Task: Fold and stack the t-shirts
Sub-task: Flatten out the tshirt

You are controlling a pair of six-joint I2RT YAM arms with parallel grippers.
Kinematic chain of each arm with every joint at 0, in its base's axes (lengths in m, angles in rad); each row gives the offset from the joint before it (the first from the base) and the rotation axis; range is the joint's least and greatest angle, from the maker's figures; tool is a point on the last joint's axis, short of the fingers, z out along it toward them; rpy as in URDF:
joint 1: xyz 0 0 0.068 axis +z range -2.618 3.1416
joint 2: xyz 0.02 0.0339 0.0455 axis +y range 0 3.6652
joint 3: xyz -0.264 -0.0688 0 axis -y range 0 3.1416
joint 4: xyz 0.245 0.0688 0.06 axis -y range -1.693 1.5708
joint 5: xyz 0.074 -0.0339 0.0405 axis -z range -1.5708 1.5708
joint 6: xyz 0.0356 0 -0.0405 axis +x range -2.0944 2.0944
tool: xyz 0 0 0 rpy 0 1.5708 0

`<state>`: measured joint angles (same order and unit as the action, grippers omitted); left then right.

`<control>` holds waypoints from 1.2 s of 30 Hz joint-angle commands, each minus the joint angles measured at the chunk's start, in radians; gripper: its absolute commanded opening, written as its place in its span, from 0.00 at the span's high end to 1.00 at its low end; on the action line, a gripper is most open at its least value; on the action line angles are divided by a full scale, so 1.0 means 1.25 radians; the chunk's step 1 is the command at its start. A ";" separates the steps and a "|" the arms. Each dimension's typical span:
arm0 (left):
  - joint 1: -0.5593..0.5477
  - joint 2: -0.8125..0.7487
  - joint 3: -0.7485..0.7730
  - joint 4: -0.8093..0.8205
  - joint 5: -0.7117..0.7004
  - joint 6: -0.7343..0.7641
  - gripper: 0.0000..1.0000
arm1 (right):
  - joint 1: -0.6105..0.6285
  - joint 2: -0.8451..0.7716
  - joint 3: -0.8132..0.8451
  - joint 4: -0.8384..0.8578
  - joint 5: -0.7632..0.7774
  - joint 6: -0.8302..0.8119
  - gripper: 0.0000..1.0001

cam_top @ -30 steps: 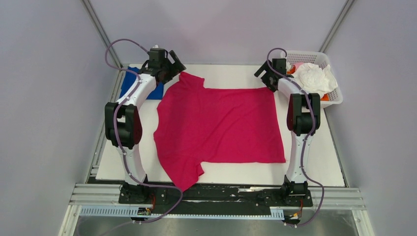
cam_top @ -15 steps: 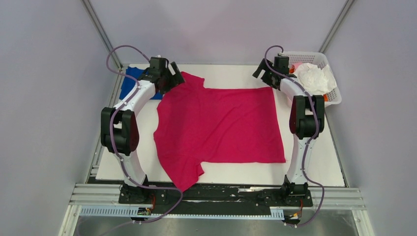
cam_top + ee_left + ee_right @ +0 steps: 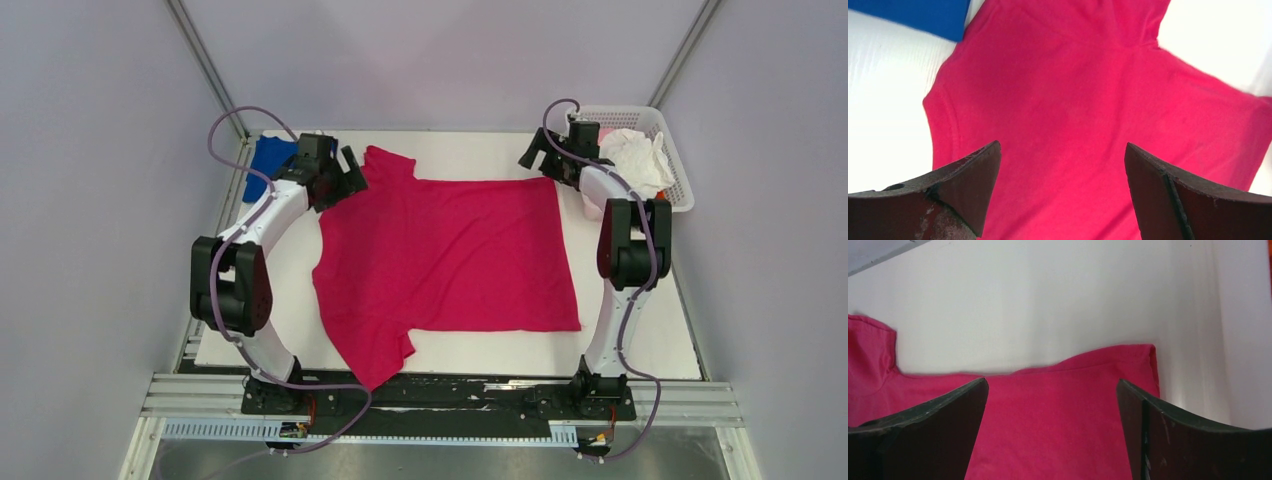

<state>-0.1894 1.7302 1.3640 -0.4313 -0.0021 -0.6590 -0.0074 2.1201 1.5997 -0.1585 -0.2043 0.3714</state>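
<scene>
My right gripper should press down on the t-shirt's far corner (image 3: 546, 190) and pull the t-shirt farther in before folding, because the magenta-pink t-shirt's near sleeve (image 3: 376, 374) hangs over the table's near edge.
A magenta-pink t-shirt (image 3: 445, 255) lies spread flat on the white table (image 3: 640, 330), its collar side to the left and one sleeve hanging toward the near edge. My left gripper (image 3: 350, 170) hovers open over the far-left shoulder; in the left wrist view the left gripper (image 3: 1062, 145) has only pink cloth (image 3: 1098, 100) below its jaws. My right gripper (image 3: 537, 160) stands open above the shirt's far-right corner (image 3: 1148, 347); in the right wrist view the right gripper (image 3: 1052, 381) holds nothing. A royal blue t-shirt (image 3: 270, 155) lies folded at the far left.
A white lattice basket (image 3: 682, 190) stands at the far right corner, holding a crumpled white shirt (image 3: 635, 155) and a bit of pale pink cloth (image 3: 605, 133). Grey walls and metal frame posts close in the table on three sides.
The left arm has swung leftward and its gripper has come nearer, down over the shirt's shoulder. The right arm has risen a little beside the basket. Both grippers stayed open.
</scene>
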 commanded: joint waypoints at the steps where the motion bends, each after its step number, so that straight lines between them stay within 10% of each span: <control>1: -0.003 -0.089 -0.071 0.028 0.011 0.023 0.00 | 0.014 -0.120 -0.052 0.026 -0.043 -0.067 0.00; 16: -0.018 0.025 -0.049 0.008 0.004 0.061 0.00 | 0.171 -0.310 -0.294 -0.070 0.197 0.003 0.00; 36: 0.014 0.418 0.343 -0.195 -0.037 0.026 0.00 | 0.129 -0.043 -0.127 -0.124 0.227 0.033 0.00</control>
<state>-0.1871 2.1735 1.6989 -0.5964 -0.0391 -0.6167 0.1799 2.0205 1.3865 -0.3004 0.0879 0.3916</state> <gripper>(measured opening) 0.997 0.998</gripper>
